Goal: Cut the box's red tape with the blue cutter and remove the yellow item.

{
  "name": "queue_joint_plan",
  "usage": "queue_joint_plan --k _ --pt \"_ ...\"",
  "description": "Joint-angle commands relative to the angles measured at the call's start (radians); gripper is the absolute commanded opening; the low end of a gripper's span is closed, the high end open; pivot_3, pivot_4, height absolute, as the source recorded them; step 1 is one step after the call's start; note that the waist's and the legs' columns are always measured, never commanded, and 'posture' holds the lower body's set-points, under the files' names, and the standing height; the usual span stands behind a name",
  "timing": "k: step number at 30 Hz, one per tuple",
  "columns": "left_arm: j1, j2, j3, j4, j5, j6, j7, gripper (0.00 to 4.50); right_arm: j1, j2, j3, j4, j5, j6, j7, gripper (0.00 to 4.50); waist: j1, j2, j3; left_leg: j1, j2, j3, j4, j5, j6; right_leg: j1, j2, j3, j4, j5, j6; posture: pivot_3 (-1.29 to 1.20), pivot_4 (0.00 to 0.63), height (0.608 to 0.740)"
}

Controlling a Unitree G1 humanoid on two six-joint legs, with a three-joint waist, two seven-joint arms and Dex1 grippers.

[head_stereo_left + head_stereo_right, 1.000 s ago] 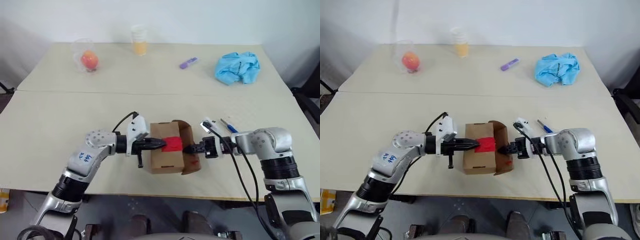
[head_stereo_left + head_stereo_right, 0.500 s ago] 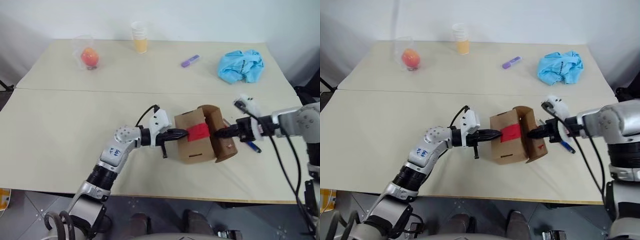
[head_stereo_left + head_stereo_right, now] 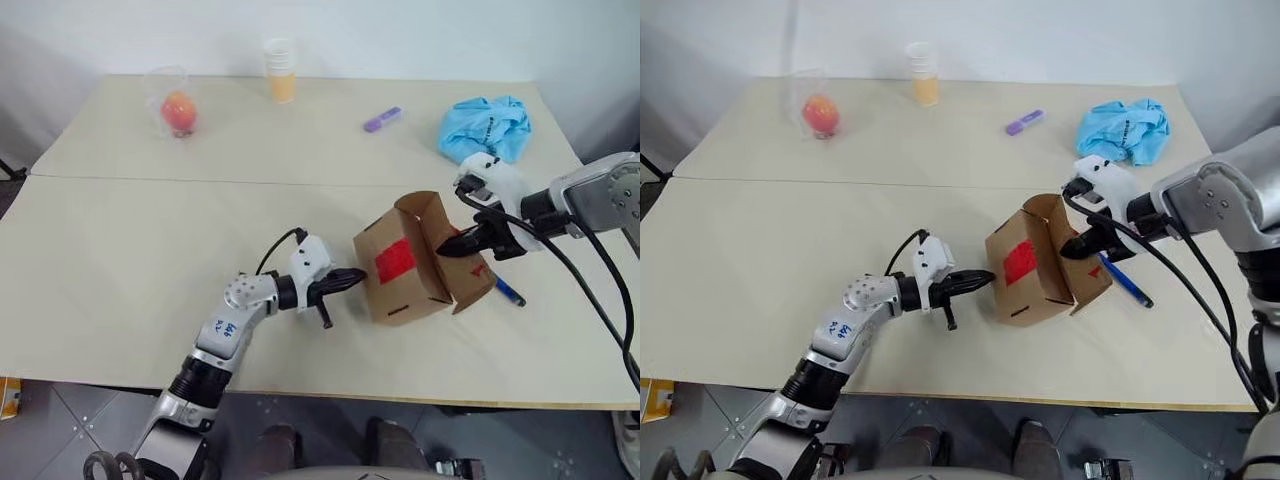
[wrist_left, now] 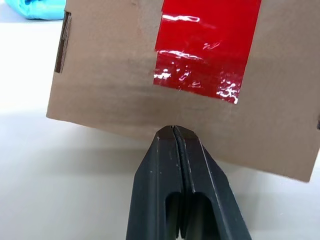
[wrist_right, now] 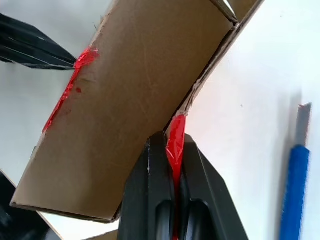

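Note:
The box is tilting with its flap in my right gripper, so I should move my left gripper up from the box's taped side and use it to hold the box's top down.
The brown box hangs tilted, one side lifted off the table, with the red tape on the face turned to my left gripper. My right gripper is shut on an opened flap, a strip of red tape pinched between its fingers. My left gripper is shut and empty, its tips at the cardboard just below the tape patch. The blue cutter lies on the table to the right of the box, held by neither gripper. Something yellow shows at the bottom-left edge of my head views.
Along the far edge stand an orange-red fruit in clear plastic and a stack of cups with orange lower parts. A purple marker and a crumpled blue cloth lie at the back right. The box is near the table's front edge.
My right gripper has risen with the flap, tipping the box up and dragging it to the right. My left gripper's tips have come off the red tape. The camera has shifted too.

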Motion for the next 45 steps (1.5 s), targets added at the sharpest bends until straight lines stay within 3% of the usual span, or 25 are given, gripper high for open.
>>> queue_joint_plan --k 1,10,21,24,29,33,38,45 --pt "0.023 -0.026 -0.005 -0.023 0.007 0.000 0.031 0.00 -0.099 -0.032 0.049 -0.026 0.098 0.004 -0.051 0.04 -0.001 0.000 0.001 0.000 0.000 0.001 -0.001 0.000 0.000 -0.001 0.000 0.000 0.000 0.000 0.000 0.00 0.150 0.740" --pt "0.024 -0.064 -0.008 -0.011 0.016 0.007 0.065 0.00 -0.148 -0.022 0.084 -0.037 0.341 0.004 -0.288 0.04 0.001 0.000 0.001 0.000 0.000 0.002 -0.001 0.000 0.000 -0.001 0.000 0.000 0.000 0.000 0.000 0.00 0.150 0.740" --pt "0.054 -0.035 0.006 -0.083 -0.003 0.127 0.087 0.00 -0.080 -0.022 0.024 -0.013 0.787 0.004 -0.743 0.04 0.000 0.000 0.001 0.000 0.001 0.004 0.000 0.000 0.000 -0.001 0.000 0.000 0.000 0.000 -0.001 0.00 0.150 0.740" --pt "0.036 0.037 0.041 -0.178 -0.083 0.228 0.005 0.00 -0.075 -0.010 0.021 -0.006 0.844 0.004 -0.831 0.04 -0.001 -0.001 0.001 0.000 0.001 0.004 0.000 0.000 0.000 -0.001 0.000 0.000 0.000 0.000 -0.001 0.00 0.150 0.740" --pt "-0.061 0.183 0.147 -0.359 -0.353 0.442 -0.177 0.00 -0.068 0.008 0.013 0.010 0.863 0.004 -0.916 0.04 -0.001 -0.002 0.002 -0.001 0.002 0.001 0.001 0.000 0.000 -0.001 0.001 0.000 0.001 0.000 -0.002 0.00 0.150 0.740" --pt "-0.151 0.159 0.146 -0.387 -0.432 0.504 -0.162 0.00 -0.056 0.027 0.004 0.010 0.861 0.004 -0.943 0.04 0.001 -0.002 0.002 -0.001 0.001 0.000 0.001 0.000 0.001 0.001 0.001 -0.001 0.000 0.001 -0.003 0.00 0.150 0.740" --pt "-0.180 0.083 0.003 -0.297 -0.285 0.410 -0.102 0.00 -0.038 0.061 -0.021 0.012 0.855 0.003 -0.973 0.04 -0.004 -0.003 0.002 -0.001 0.001 0.002 0.003 -0.001 0.002 0.002 0.001 -0.002 0.000 0.001 -0.003 0.00 0.150 0.740" --pt "-0.151 0.023 -0.068 -0.150 -0.139 0.256 -0.039 0.00 -0.009 0.081 -0.044 0.000 0.882 -0.018 -1.022 0.04 -0.004 -0.003 0.002 0.000 0.003 0.007 0.005 0.000 0.002 0.002 0.002 -0.002 0.003 0.001 -0.003 0.00 0.150 0.740"
